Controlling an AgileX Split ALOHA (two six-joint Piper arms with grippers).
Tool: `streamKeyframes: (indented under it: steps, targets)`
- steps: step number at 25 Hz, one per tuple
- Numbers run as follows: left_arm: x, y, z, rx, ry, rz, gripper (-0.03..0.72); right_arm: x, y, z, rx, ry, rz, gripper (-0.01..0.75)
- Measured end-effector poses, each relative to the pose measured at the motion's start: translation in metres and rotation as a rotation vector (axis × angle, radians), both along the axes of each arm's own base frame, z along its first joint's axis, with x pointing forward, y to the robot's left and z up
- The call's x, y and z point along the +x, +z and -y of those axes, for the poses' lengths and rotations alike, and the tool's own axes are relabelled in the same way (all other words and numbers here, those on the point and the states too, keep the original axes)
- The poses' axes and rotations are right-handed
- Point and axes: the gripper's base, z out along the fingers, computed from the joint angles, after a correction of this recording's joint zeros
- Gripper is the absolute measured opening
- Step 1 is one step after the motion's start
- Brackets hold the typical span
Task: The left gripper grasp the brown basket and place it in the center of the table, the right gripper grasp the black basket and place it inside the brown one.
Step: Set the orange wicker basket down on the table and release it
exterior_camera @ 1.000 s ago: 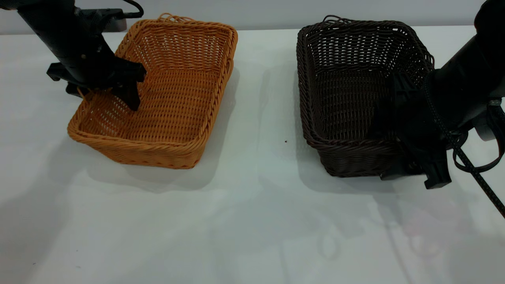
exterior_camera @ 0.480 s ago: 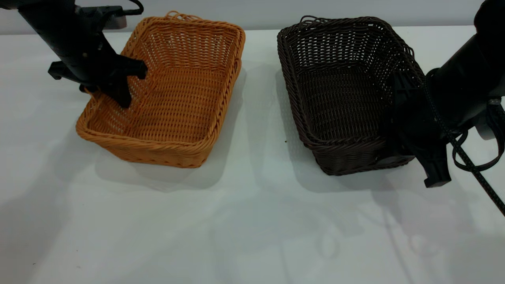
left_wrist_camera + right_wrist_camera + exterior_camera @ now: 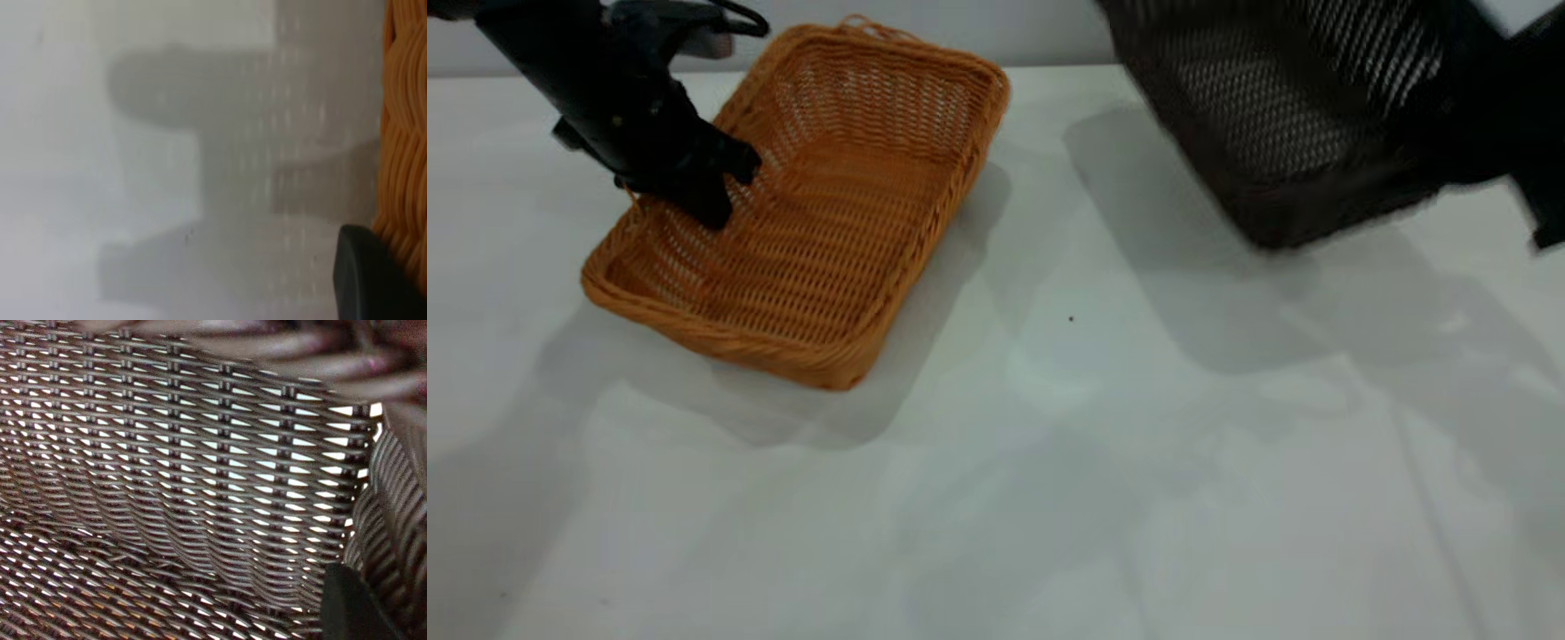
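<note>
The black basket is hanging out of the way of the table's open center, so my left gripper keeps swinging the brown basket there until it sits straight, and then lets go.
The brown basket is at the left-centre of the table, turned at an angle. My left gripper is shut on the basket's left long wall, one finger inside it. In the left wrist view the braided rim lies beside a dark fingertip. The black basket hangs in the air at the upper right, tilted and blurred by motion. My right gripper is shut on its right end. The right wrist view is filled by its dark weave, with a fingertip against it.
A small dark speck lies on the table between the baskets. Broad shadows of both baskets and arms fall on the white top. A pale wall runs behind the table's far edge.
The right gripper has lifted the black basket off the table, up and to the right. The left gripper has shifted the brown basket slightly to the right and turned it.
</note>
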Motion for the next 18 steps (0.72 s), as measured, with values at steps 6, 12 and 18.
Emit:
streamKeyframes:
  steps: [6, 12, 18]
  targets:
    - [-0.007, 0.003, 0.045, 0.150, -0.545, 0.096, 0.083, 0.026, 0.042, 0.022, 0.057, 0.347, 0.133, 0.094]
    - [-0.025, 0.005, 0.099, 0.250, -0.953, 0.183, 0.083, 0.042, 0.078, 0.024, 0.077, 0.566, 0.198, 0.094]
    - [-0.032, 0.006, 0.118, 0.275, -1.047, 0.212, 0.083, 0.049, 0.091, 0.023, 0.079, 0.601, 0.233, 0.094]
